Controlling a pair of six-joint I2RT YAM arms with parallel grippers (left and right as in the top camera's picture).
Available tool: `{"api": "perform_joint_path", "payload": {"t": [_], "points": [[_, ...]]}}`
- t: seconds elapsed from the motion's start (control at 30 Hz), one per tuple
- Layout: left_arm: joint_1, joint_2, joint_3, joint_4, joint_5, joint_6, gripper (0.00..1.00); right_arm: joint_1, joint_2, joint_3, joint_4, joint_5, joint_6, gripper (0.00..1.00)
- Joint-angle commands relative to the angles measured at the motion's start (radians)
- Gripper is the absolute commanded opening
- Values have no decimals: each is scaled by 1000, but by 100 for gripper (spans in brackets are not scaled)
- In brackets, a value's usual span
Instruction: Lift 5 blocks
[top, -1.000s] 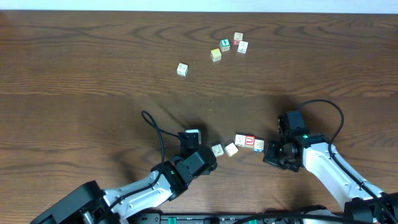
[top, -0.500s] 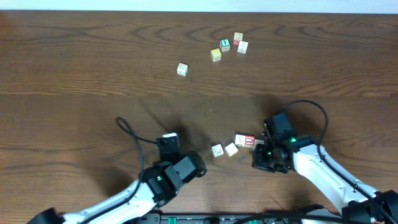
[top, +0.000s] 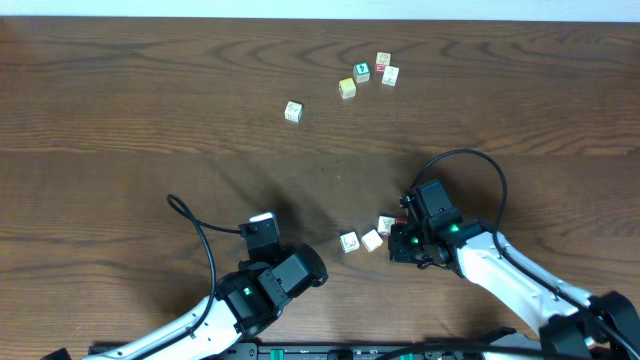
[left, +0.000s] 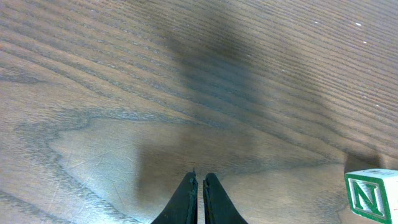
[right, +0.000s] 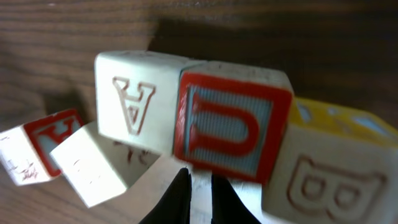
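Observation:
I can see the pale block (top: 372, 240) beside my right gripper lying at a slant to the end block, so I should push it square against that end block (top: 349, 242) with my right gripper before lifting.
Five small pale-wood letter blocks lie close together. In the right wrist view a red-faced block (right: 233, 127) sits between an A block (right: 140, 99) and a yellow-topped B block (right: 329, 180). Two more blocks (right: 90, 165) lie to the left. My right gripper (right: 200, 185) is low at the foot of the red block, its jaws a narrow slit apart with nothing between them. From overhead it covers the red block, with three blocks (top: 372, 239) showing beside it. My left gripper (left: 198, 178) is shut and empty over bare wood, left of an N block (left: 372, 194).
Several other cubes sit at the far side of the wooden table (top: 120, 90), among them a green-faced one (top: 361, 72), a yellow-faced one (top: 347, 88) and a lone one (top: 292, 111). Black cables loop from both arms.
My left arm has drawn back to the left, away from the near blocks. My right gripper has slid left over the red and end blocks, and its jaws have parted slightly.

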Motion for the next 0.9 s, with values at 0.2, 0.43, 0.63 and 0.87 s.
{"api": "perform_joint_path", "payload": {"t": [0.2,0.43,0.63,0.87], "points": [[-1,-6,-5,-5,-32,-17,7,23,131,-3,76,-76,-34,6],[-1,-6,-5,-5,-32,-16,7,82,153,-3,101,-47,-29,4],[-1,-6,-5,-6,-31,-16,7,82,153,-2,63,13,11,1],[-2,-6,-5,-9,-23,-16,7,82,151,-2,-35,52,77,1]]}}
